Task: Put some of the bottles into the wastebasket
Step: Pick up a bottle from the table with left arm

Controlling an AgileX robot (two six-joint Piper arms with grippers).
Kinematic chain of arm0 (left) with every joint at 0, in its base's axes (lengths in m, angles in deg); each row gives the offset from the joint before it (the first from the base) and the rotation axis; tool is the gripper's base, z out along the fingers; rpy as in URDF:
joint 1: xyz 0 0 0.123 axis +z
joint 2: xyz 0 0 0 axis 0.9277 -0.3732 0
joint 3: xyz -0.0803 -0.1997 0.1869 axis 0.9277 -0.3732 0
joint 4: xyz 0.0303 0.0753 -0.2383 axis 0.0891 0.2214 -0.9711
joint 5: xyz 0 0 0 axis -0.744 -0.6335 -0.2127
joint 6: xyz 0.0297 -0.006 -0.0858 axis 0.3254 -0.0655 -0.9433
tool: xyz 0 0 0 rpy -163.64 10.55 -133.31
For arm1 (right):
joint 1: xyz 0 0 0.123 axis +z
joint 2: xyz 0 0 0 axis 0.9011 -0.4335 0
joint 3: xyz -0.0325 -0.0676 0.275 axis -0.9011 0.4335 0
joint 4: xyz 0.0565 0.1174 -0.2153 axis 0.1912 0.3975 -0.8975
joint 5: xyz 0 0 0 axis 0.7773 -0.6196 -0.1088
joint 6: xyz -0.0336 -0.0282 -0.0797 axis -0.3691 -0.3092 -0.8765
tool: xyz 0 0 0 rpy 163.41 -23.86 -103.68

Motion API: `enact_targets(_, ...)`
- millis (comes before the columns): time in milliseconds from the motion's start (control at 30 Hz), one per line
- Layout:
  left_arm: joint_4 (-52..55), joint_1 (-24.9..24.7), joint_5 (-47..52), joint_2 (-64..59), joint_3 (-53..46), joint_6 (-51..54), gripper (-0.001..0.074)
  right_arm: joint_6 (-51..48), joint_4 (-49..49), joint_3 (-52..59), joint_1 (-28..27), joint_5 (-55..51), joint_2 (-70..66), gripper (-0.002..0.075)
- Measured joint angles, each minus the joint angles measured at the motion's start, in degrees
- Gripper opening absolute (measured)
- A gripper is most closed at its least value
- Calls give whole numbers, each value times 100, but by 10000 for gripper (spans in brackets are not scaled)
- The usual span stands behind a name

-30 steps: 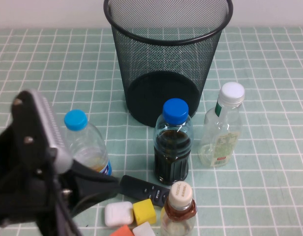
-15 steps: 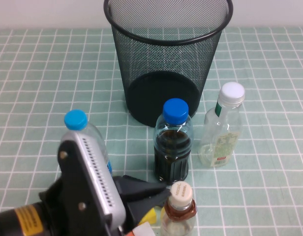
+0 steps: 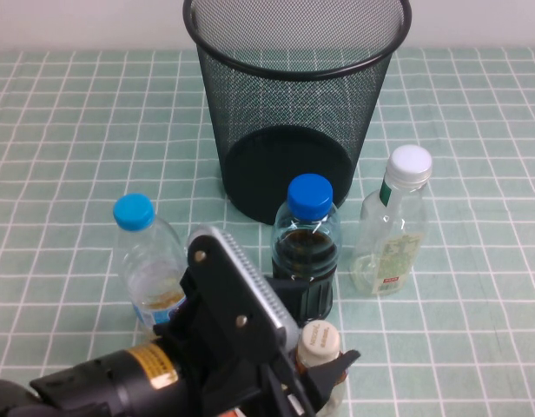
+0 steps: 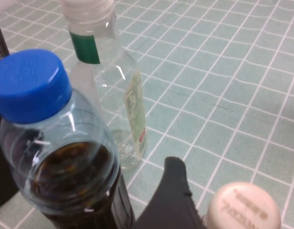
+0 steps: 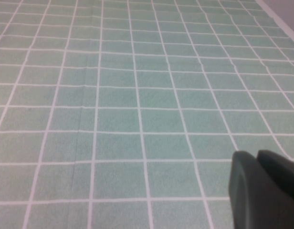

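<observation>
My left gripper has a finger in the gap (image 4: 141, 192) beside the blue-capped bottle and should next go around the small amber bottle and close below its beige cap (image 3: 326, 361).
The small amber bottle with a beige cap (image 3: 320, 340) stands at the front edge of the high view. My left gripper (image 3: 320, 368) is open around its neck, one black finger on each side. In the left wrist view one finger (image 4: 172, 193) is beside the cap (image 4: 242, 209). The taller clear bottle with a white cap and green neck band (image 3: 392, 228) stands upright to the right, also in the left wrist view (image 4: 105, 81). The black mesh wastebasket (image 3: 295, 104) stands behind the bottles. My right gripper (image 5: 256, 158) is shut and empty over bare tablecloth, out of the high view.
A blue-capped bottle of dark liquid (image 3: 307, 252) stands right behind the amber bottle, close to my left gripper. A light-blue-capped bottle (image 3: 146, 256) stands to the left of my left arm (image 3: 207, 356). The table has a green checked cloth (image 3: 476, 130).
My left arm has swung from the front left to the right, up to the amber bottle. It now covers the small blocks and the dark remote seen earlier. The bottles have not moved.
</observation>
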State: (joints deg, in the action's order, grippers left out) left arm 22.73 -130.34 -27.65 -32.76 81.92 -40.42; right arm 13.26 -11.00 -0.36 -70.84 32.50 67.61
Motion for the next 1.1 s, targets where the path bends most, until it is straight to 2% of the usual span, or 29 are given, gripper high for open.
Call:
enact_targets(933,-12,0,-493,-1071,267,-280,533,0,-17,0,0,0,13,-8)
enact_targets(1000,-27,0,-493,-1125,267,-305,518,0,-17,0,0,0,13,-8)
enact_targets(1100,-27,0,-482,-1159,267,-437,445,0,-17,0,0,0,13,-8)
